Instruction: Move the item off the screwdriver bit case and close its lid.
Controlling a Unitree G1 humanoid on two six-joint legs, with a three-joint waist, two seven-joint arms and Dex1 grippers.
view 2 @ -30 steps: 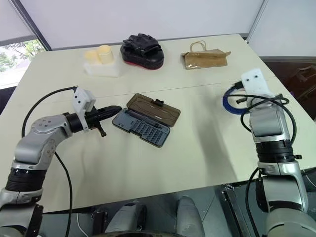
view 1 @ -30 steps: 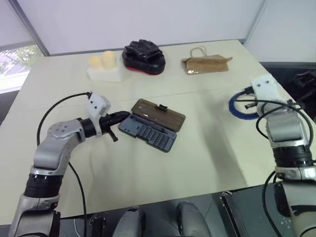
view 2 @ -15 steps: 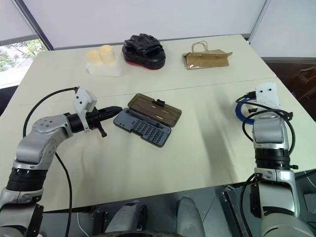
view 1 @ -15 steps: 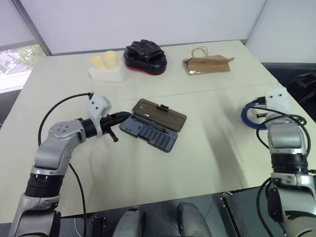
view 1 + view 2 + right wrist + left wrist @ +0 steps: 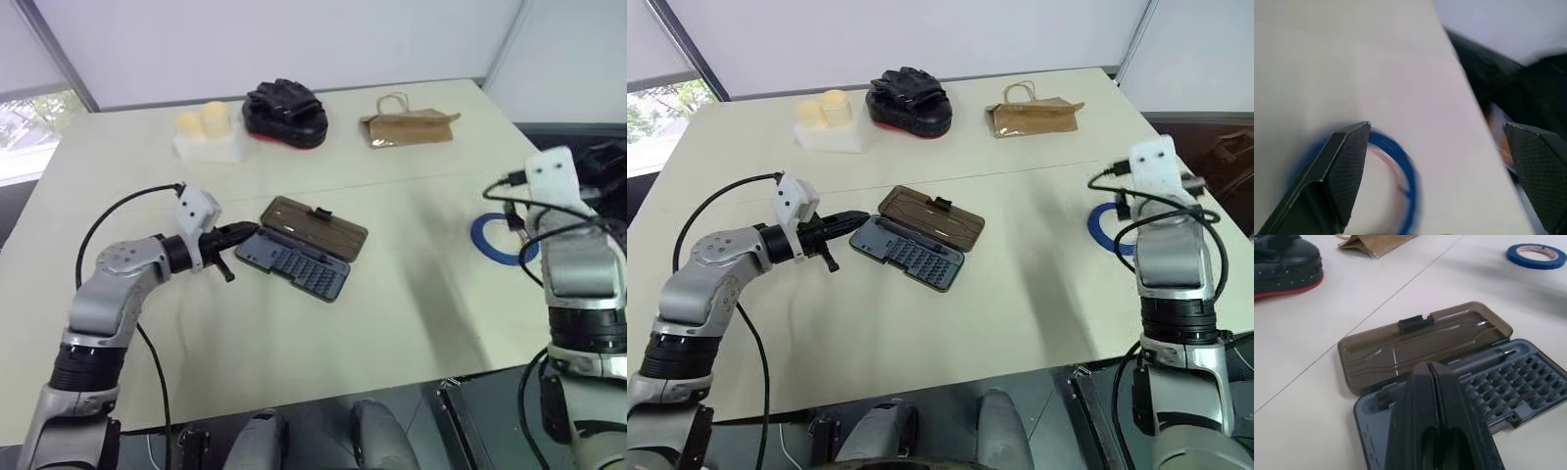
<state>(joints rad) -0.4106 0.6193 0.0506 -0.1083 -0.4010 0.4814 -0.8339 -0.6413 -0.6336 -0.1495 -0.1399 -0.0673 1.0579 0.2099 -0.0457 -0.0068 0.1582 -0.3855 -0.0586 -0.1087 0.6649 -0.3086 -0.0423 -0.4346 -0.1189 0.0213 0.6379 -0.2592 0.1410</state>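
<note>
I expect the lid [image 5: 318, 226] to swing up and over the bits when I lift its far edge, because the lid meets the tray along a long edge [image 5: 305, 244].
The screwdriver bit case [image 5: 299, 266] lies open in the middle of the table, its dark tray showing rows of bits. Its smoky brown lid [image 5: 318, 225] is folded flat back on the far side, latch up. My left gripper [image 5: 240, 233] is shut and empty, its tip at the tray's left end [image 5: 1427, 368]. The item, a blue tape roll [image 5: 495, 240], lies flat on the table far to the right, well clear of the case. My right gripper [image 5: 1442, 166] hovers just over the roll [image 5: 1406, 171], open wide, with nothing between the fingers.
Along the table's far side stand a white block with two yellow cylinders [image 5: 208, 132], a black glove pile [image 5: 284, 108] and a brown paper bag [image 5: 411, 127]. The tape lies close to the table's right edge, with dark equipment beyond it.
My right gripper has opened and let go of the tape roll, which now rests on the table near the right edge; the hand has lifted a little. The left arm stays put.
</note>
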